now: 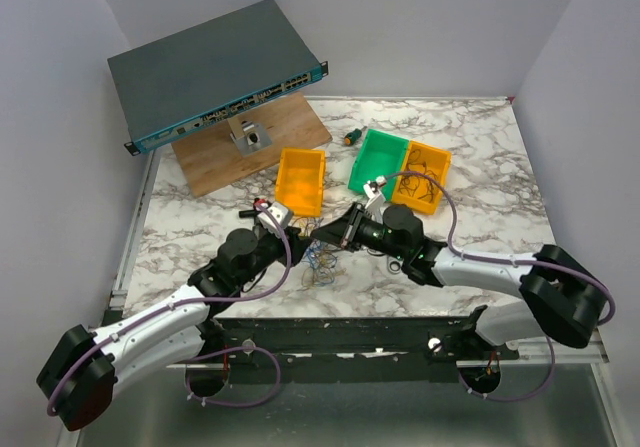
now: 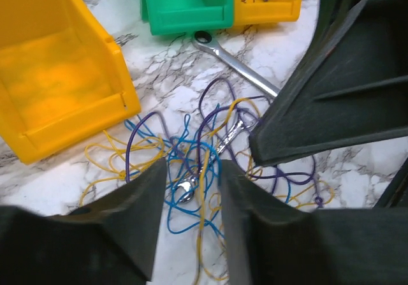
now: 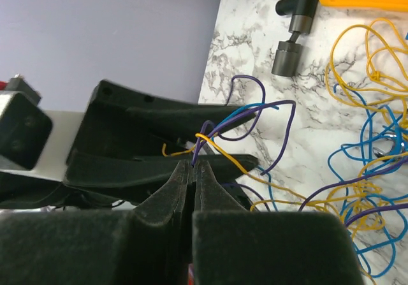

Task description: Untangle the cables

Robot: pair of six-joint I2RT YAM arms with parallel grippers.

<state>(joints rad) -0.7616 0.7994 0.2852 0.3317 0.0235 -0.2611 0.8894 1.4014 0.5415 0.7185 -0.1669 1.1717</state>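
Observation:
I should hold the blue and yellow cable pieces (image 3: 237, 163) back with my left gripper before my right gripper pulls away, because they cross the purple wire in my right gripper (image 3: 205, 136).
The cables (image 1: 318, 264) are a loose tangle of thin blue, yellow and purple wires on the marble table, in front of both grippers. In the left wrist view they (image 2: 185, 151) lie over a small silver wrench (image 2: 223, 143). My left gripper (image 2: 191, 170) is open just above the tangle, and a yellow wire runs through the gap between its fingers. My right gripper (image 3: 193, 164) is shut on a purple wire and holds it lifted, with blue and yellow strands draped over it. The rest of the tangle (image 3: 370, 170) trails to the right. In the top view the two grippers (image 1: 298, 230) (image 1: 325, 235) meet tip to tip.
An orange bin (image 1: 300, 180), a green bin (image 1: 378, 162) and a second orange bin (image 1: 425, 175) holding wires stand behind the tangle. A longer wrench (image 2: 239, 65) lies by the green bin. A network switch (image 1: 215, 72) rests on a wooden board (image 1: 290, 127) at the back left. A black cylindrical tool (image 3: 290, 33) lies nearby.

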